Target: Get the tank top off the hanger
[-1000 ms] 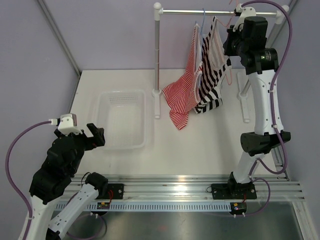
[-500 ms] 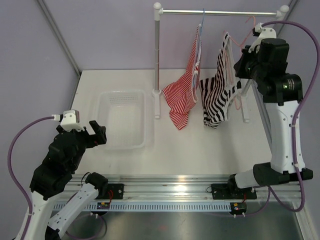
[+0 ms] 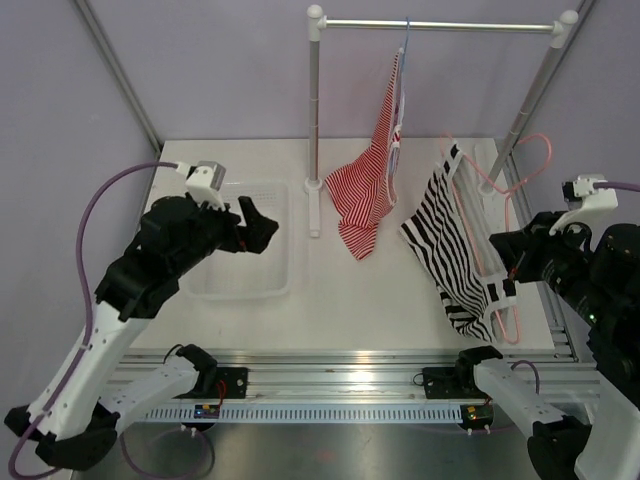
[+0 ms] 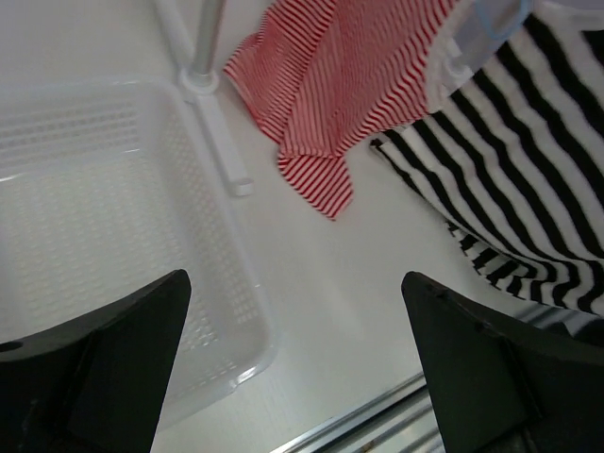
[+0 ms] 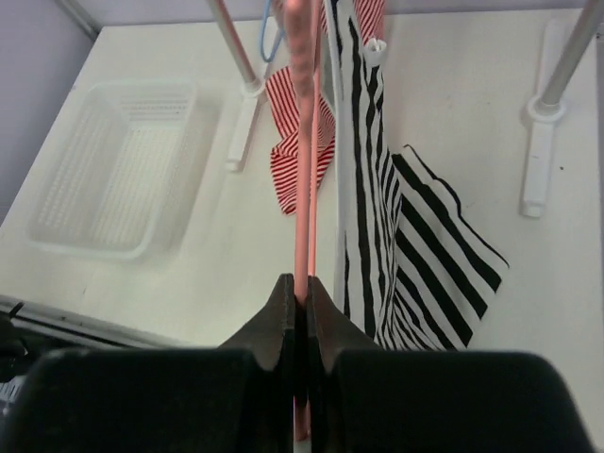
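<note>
My left gripper should continue toward the tank top's free far strap (image 3: 453,157) and close there, as my right gripper is holding only the pink hanger's wire (image 3: 507,212).
The black-and-white striped tank top (image 3: 450,250) hangs on the pink wire hanger (image 3: 548,148), off the rail and tilted low over the table's right side. My right gripper (image 3: 507,262) is shut on the hanger's wire beside the fabric. In the right wrist view the jaws (image 5: 302,293) pinch the pink hanger (image 5: 304,142), with the tank top (image 5: 396,236) draped just right of it. My left gripper (image 3: 255,222) is open and empty above the basket. In the left wrist view it (image 4: 302,377) is spread wide, and the tank top (image 4: 538,208) lies at the right.
A red-and-white striped garment (image 3: 375,180) hangs from a blue hanger (image 3: 405,40) on the rack rail (image 3: 440,25). The rack's left pole (image 3: 315,120) and right pole (image 3: 530,100) stand on the table. A white basket (image 3: 285,270) sits at the left.
My right arm has pulled the hanger with the tank top off the rail and brought it toward the near right. My left arm has risen and swung right over the basket.
</note>
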Tool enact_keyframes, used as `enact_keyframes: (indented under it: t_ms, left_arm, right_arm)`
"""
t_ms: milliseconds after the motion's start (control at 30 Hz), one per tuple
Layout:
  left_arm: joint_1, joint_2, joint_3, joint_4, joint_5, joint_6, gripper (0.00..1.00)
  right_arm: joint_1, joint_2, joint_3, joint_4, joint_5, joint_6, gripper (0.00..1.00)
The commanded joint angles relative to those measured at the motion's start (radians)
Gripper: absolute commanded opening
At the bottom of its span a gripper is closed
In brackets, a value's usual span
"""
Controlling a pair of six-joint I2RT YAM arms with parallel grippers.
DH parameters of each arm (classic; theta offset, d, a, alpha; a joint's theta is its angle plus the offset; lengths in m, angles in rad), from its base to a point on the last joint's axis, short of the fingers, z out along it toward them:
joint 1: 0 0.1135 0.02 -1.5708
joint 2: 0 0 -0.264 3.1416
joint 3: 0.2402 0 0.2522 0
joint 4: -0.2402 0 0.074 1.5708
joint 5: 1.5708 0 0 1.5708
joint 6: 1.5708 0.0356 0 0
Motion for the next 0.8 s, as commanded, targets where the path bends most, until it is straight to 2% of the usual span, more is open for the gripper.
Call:
enact_keyframes:
  t_ms: [0, 67, 167, 367, 433, 467, 567, 767]
  left_arm:
    - [-0.149, 0.103, 0.103, 0.182, 0.047, -0.034, 0.99]
    - [-0.274, 0.145, 0.140, 0.222, -0.025, -0.021, 0.99]
    - [-0.390, 0.209, 0.197, 0.308, -0.096, 0.019, 0.99]
    - [-0.560, 0.370, 0.312, 0.435, -0.209, 0.120, 0.99]
    - [-0.603, 0.404, 0.320, 0.478, -0.272, 0.220, 0.99]
    - [-0.623, 0.424, 0.305, 0.535, -0.276, 0.284, 0.99]
    - [-0.630, 0.442, 0.254, 0.650, -0.274, 0.355, 0.99]
    - [-0.631, 0.553, 0.314, 0.669, -0.260, 0.417, 0.99]
  right_arm:
    - [0.052, -0.029, -0.039, -0.037, -0.133, 0.015, 0.00]
    - [0.076, -0.066, -0.054, -0.058, -0.111, 0.024, 0.00]
    - [0.110, -0.107, -0.092, -0.089, -0.082, 0.029, 0.00]
    - [0.113, -0.126, -0.138, -0.088, -0.160, 0.045, 0.00]
    - [0.113, -0.121, -0.148, -0.086, -0.162, 0.053, 0.00]
    - [0.113, -0.118, -0.146, -0.082, -0.165, 0.071, 0.00]
    - [0.113, -0.107, -0.144, -0.074, -0.214, 0.085, 0.00]
    - [0.113, -0.099, -0.129, -0.055, -0.256, 0.088, 0.00]
